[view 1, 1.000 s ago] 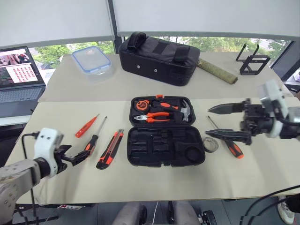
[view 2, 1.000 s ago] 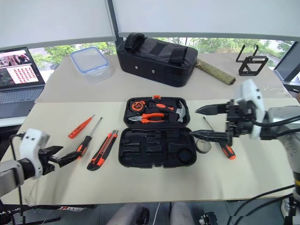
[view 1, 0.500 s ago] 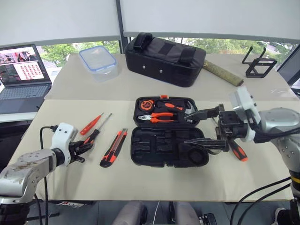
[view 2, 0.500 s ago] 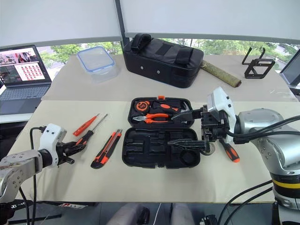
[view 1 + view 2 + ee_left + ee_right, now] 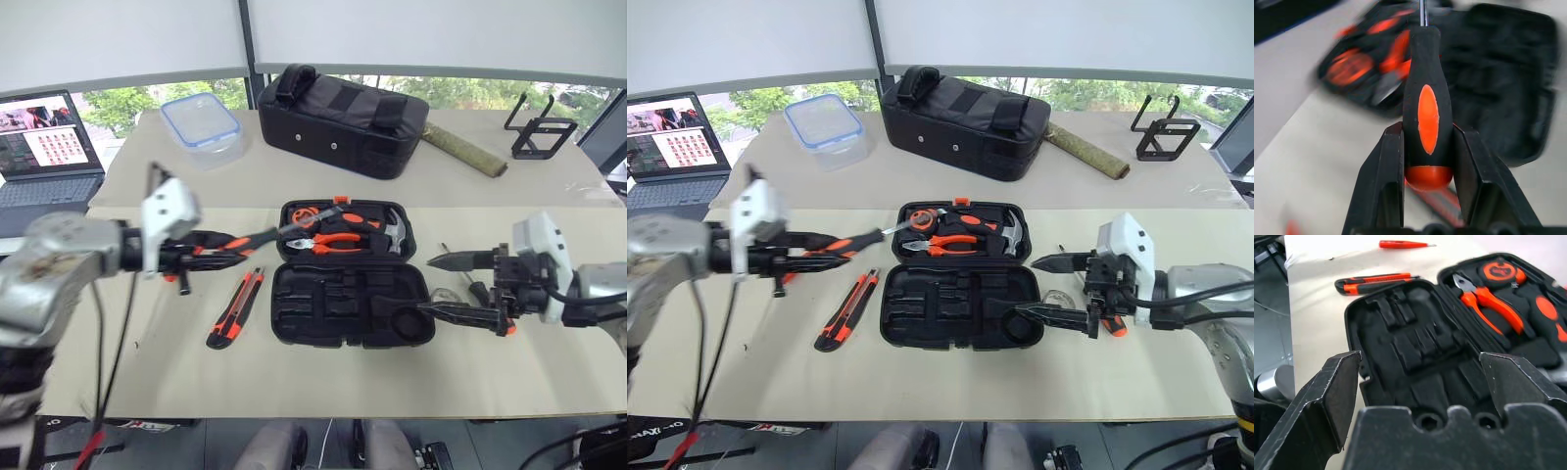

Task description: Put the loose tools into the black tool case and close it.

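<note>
I should turn the screwdriver along the hinge with my left gripper, because the screwdriver's shaft (image 5: 312, 219) slants toward the filled far half. Then I should lay it in the slot (image 5: 338, 275) and push it down.
My left gripper (image 5: 201, 247) is shut on a black-and-orange screwdriver (image 5: 240, 241), held above the table with its shaft aimed at the open black tool case (image 5: 294, 323). The left wrist view shows the handle (image 5: 1425, 107) clamped between both fingers (image 5: 1383, 186). The utility knife (image 5: 233, 308) lies left of the case. In the right wrist view the small orange screwdriver (image 5: 1403, 244) lies beyond the knife. My right gripper (image 5: 428, 286) stands open at the case's right edge, nothing in it. Behind it lie a second screwdriver (image 5: 1114, 325) and the grey tape roll (image 5: 1271, 382).
The case's far half holds orange pliers (image 5: 338, 240), a hammer (image 5: 392, 230) and a tape measure (image 5: 302, 213). At the back stand a black fabric bag (image 5: 338, 108), a clear lidded box (image 5: 201, 122), a laptop (image 5: 49, 147), a green roll (image 5: 465, 149) and a wire rack (image 5: 539, 132).
My left gripper closed on the screwdriver, lifted it off the table and swung it right toward the case. My right gripper drew back from over the case to its right side.
</note>
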Tool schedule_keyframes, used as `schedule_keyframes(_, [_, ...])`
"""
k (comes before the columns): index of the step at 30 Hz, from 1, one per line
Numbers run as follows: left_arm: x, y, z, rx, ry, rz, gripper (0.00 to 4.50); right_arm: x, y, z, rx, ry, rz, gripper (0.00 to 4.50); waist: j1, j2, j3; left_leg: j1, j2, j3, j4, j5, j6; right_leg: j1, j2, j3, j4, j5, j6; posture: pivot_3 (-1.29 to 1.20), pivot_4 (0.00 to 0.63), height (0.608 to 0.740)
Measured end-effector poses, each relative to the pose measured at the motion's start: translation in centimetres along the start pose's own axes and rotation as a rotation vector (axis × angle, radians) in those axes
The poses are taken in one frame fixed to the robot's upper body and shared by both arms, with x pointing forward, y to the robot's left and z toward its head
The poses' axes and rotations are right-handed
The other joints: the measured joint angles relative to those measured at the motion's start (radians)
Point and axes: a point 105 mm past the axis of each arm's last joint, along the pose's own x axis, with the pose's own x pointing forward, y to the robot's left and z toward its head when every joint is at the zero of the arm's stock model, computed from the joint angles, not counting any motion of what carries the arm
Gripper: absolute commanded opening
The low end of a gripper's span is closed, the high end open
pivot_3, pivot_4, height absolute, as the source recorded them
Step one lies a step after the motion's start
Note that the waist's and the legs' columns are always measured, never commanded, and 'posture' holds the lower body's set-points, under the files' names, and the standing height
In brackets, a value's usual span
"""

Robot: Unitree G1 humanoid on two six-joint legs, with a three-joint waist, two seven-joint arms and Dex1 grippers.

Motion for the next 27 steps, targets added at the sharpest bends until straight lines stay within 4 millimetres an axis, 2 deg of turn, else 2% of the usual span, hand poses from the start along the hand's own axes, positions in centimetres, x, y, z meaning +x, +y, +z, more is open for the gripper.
schedule_keyframes(1, [0.8, 0.0, -0.2, 0.011, 0.009, -0.027, 0.86, 0.0, -0.1, -0.1, 0.000, 0.004, -0.006, 4.50, -0.002, 0.000, 0.000, 0.000, 0.000, 0.000, 0.000, 0.000, 0.000, 0.000, 0.000, 0.000, 0.000, 0.000, 0.000, 0.00, 0.150, 0.714])
schedule_keyframes(4, [4.8, 0.1, -1.0, 0.049, 0.060, -0.120, 0.86, -0.3, -0.3, -0.4, 0.002, 0.014, -0.046, 4.50, -0.008, -0.001, 0.000, -0.001, 0.000, 0.001, 0.000, 0.001, 0.001, -0.002, 0.000, 0.001, 0.002, 0.000, 0.000, 0.00, 0.150, 0.714])
schedule_keyframes(6, [6.3, 0.3, -1.7, 0.059, 0.098, -0.142, 0.86, -0.3, -0.1, -0.3, -0.008, 0.015, -0.054, 4.50, -0.013, -0.002, 0.001, -0.002, 0.001, 0.001, 0.001, 0.001, 0.001, -0.002, 0.000, 0.001, 0.002, 0.000, 0.000, 0.00, 0.150, 0.714])
schedule_keyframes(13, [9.1, 0.6, -3.4, 0.084, 0.182, -0.176, 0.86, -0.8, 0.3, -0.1, -0.020, 0.010, -0.093, 4.50, -0.017, -0.002, 0.001, -0.003, 0.001, 0.001, 0.005, 0.001, 0.002, -0.002, 0.001, 0.001, 0.002, 0.000, 0.000, 0.00, 0.150, 0.714])
schedule_keyframes(16, [9.4, 0.9, -3.5, 0.101, 0.187, -0.169, 0.86, -1.0, 0.2, 0.0, -0.020, 0.004, -0.111, 4.50, -0.017, -0.002, 0.001, -0.003, 0.001, 0.001, 0.006, 0.001, 0.002, -0.002, 0.001, 0.001, 0.003, 0.000, 0.000, 0.00, 0.150, 0.714])
schedule_keyframes(18, [9.6, 0.9, -3.5, 0.099, 0.180, -0.172, 1.87, -1.0, 0.3, 0.0, -0.020, 0.001, -0.114, 4.50, -0.017, -0.002, 0.001, -0.003, 0.001, 0.001, 0.007, 0.001, 0.002, -0.002, 0.001, 0.001, 0.004, 0.000, 0.000, 0.00, 0.150, 0.714])
schedule_keyframes(19, [9.6, 0.8, -3.4, 0.097, 0.176, -0.178, 2.12, -0.9, 0.2, 0.0, -0.021, 0.000, -0.120, 4.50, -0.017, -0.002, 0.001, -0.003, 0.001, 0.001, 0.007, 0.001, 0.002, -0.002, 0.001, 0.001, 0.004, 0.000, 0.000, 0.00, 0.150, 0.714])
schedule_keyframes(23, [9.8, 0.6, -3.1, 0.068, 0.161, -0.190, 3.61, -0.9, 0.3, 0.1, -0.025, -0.004, -0.126, 4.50, -0.011, -0.002, 0.001, -0.005, 0.001, 0.000, 0.011, 0.001, 0.002, -0.002, 0.001, 0.001, 0.006, 0.000, 0.000, 0.00, 0.150, 0.714])
schedule_keyframes(26, [9.4, 1.0, -1.7, 0.047, 0.112, -0.174, 3.31, -0.8, 0.5, 0.0, -0.009, -0.013, -0.115, 4.50, -0.008, -0.003, 0.001, -0.006, 0.001, 0.000, 0.013, 0.001, 0.002, -0.002, 0.001, 0.000, 0.006, 0.000, 0.000, 0.00, 0.150, 0.714])
schedule_keyframes(27, [9.2, 1.2, -0.9, 0.055, 0.090, -0.169, 2.84, -0.8, 0.6, -0.1, -0.001, -0.013, -0.113, 4.50, -0.007, -0.003, 0.001, -0.006, 0.001, 0.000, 0.014, 0.001, 0.002, -0.002, 0.001, 0.000, 0.007, 0.000, 0.000, 0.00, 0.150, 0.714])
